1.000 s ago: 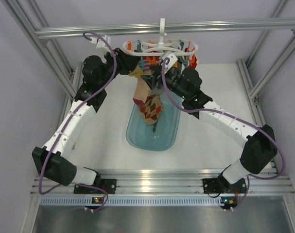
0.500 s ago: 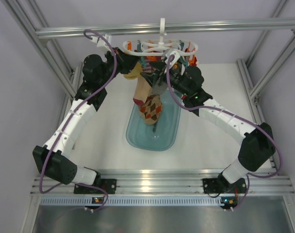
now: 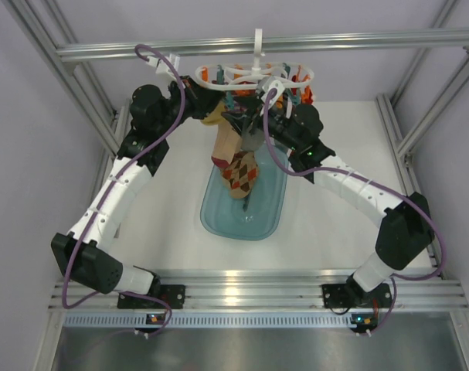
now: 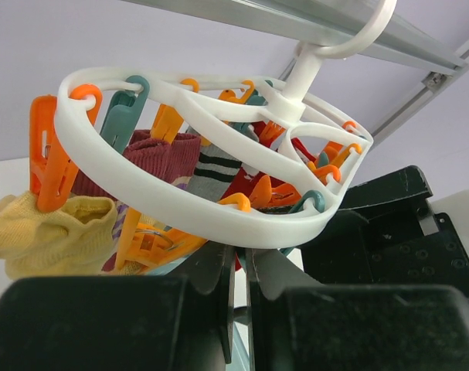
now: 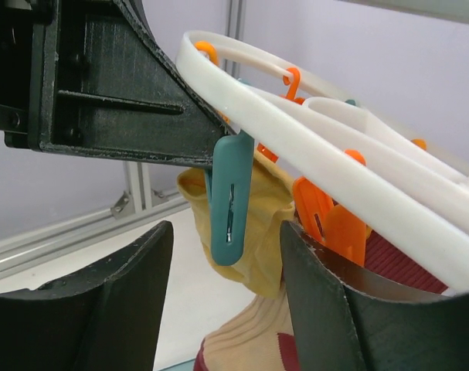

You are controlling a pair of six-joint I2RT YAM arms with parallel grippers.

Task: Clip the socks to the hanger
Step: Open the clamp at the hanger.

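Observation:
My left gripper sits off to one side of the teal clip's hook [image 4: 315,199], so next my right gripper steadies the clip's body [image 5: 230,205] while my left gripper regrasps it squarely.
The white round hanger [image 3: 257,76] hangs by its hook from the top bar, with orange and teal clips. Several socks are clipped to it: a yellow one [image 4: 56,232], a striped one [image 4: 215,166], a dark red one [image 4: 161,154] and an argyle one [image 3: 239,174] hanging low. My left gripper [image 4: 240,259] is shut just under the ring's [image 4: 180,197] near edge, pinching the top of a teal clip [image 5: 230,205]; its tips are hidden by the ring. My right gripper [image 5: 226,226] is open and empty, with a finger on each side of that clip and the yellow sock [image 5: 273,209].
A translucent blue tray [image 3: 246,216] lies on the white table below the hanger. The aluminium frame bar [image 3: 358,40] crosses above, with uprights at both sides. Purple cables loop over both arms near the hanger.
My right gripper has barely moved, still close under the hanger. The left gripper has stayed at the ring's edge. The socks hang as before.

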